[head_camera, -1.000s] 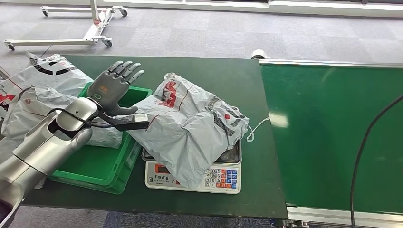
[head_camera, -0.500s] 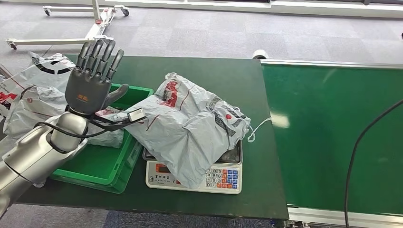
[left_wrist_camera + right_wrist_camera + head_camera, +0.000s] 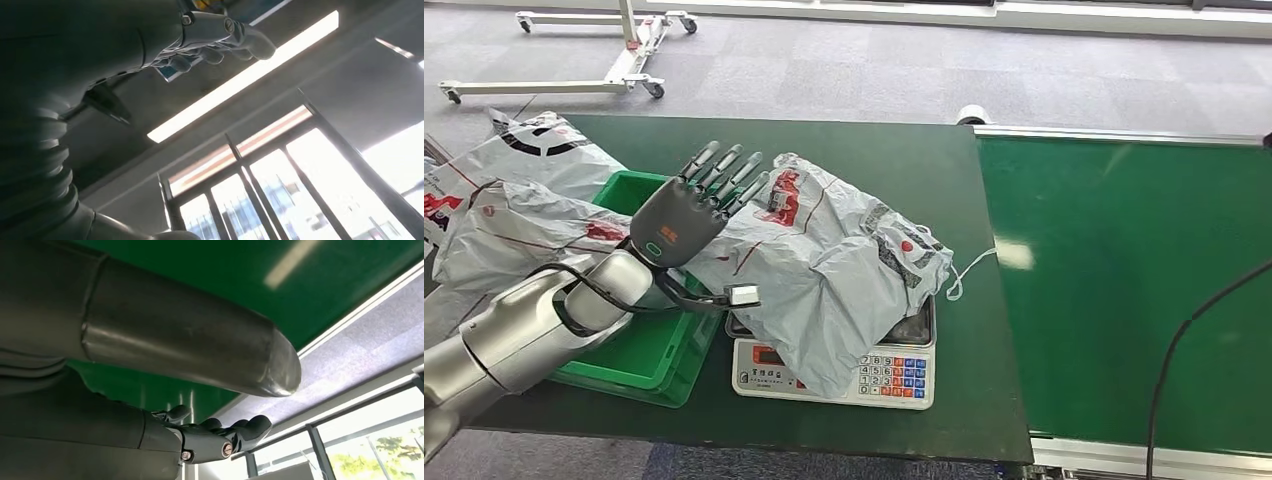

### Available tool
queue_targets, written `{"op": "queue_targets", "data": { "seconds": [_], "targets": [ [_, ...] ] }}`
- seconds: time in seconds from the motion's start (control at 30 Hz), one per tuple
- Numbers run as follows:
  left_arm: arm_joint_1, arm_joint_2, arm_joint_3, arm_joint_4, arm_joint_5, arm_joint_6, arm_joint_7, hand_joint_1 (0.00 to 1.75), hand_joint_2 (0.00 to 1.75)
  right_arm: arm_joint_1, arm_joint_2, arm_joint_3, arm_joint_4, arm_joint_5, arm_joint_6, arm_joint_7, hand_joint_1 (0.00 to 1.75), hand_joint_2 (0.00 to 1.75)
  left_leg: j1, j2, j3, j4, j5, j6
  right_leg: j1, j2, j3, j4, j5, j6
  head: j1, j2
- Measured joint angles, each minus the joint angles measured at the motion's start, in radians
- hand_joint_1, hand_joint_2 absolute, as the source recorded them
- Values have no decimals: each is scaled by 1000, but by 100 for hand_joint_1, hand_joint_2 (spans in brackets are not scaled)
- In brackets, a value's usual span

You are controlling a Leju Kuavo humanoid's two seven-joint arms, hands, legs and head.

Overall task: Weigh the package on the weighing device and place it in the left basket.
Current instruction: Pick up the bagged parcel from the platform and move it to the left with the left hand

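The grey package (image 3: 824, 275) will pull a loose white string (image 3: 964, 275) along behind it when I lift and carry it, since the string comes out from the gathered end.
A crumpled grey package (image 3: 834, 255) with red and black print lies on the white scale (image 3: 879, 375), covering most of its pan. The green basket (image 3: 629, 360) stands just left of the scale. My left hand (image 3: 692, 212) hovers with fingers spread at the package's left end, above the basket's right rim, and holds nothing. I cannot tell whether it touches the bag. In the left wrist view that hand (image 3: 220, 35) shows against the ceiling. My right hand (image 3: 210, 437) hangs beside the green belt, fingers loosely extended and empty.
Several more grey packages (image 3: 519, 215) lie in and beyond the basket at the table's left. A green conveyor belt (image 3: 1124, 280) adjoins the dark table on the right, with a black cable (image 3: 1184, 340) across it. A wheeled white frame (image 3: 624, 60) stands on the floor behind.
My left hand has come down from its raised position over the basket and moved right to the package's left end. The package and scale have not moved.
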Motion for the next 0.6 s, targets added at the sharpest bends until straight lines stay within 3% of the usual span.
{"op": "queue_targets", "data": {
  "seconds": [0.13,0.3,0.43,0.6],
  "targets": [
    [40,-42,138,-1,243,-174,-149,0,175,73,-21,-72,-32,5,20,-1,0,0,0,2,-1,0,-1,1,0,1,-1,0,0,0,0,0],
    [59,-63,226,-6,375,-271,-191,0,175,106,-31,-117,-50,16,40,4,0,0,0,2,-1,0,0,1,0,2,-1,0,0,0,0,0],
    [29,-37,281,-43,658,-488,-228,0,175,63,-22,-119,-51,40,82,17,0,0,0,3,-2,-1,0,0,1,2,-2,1,1,-1,0,0],
    [-4,14,321,-90,737,-554,-233,0,175,-4,11,-102,-32,60,86,23,0,0,0,3,-1,-1,1,0,1,2,-2,1,1,-1,0,0]
  ]
}}
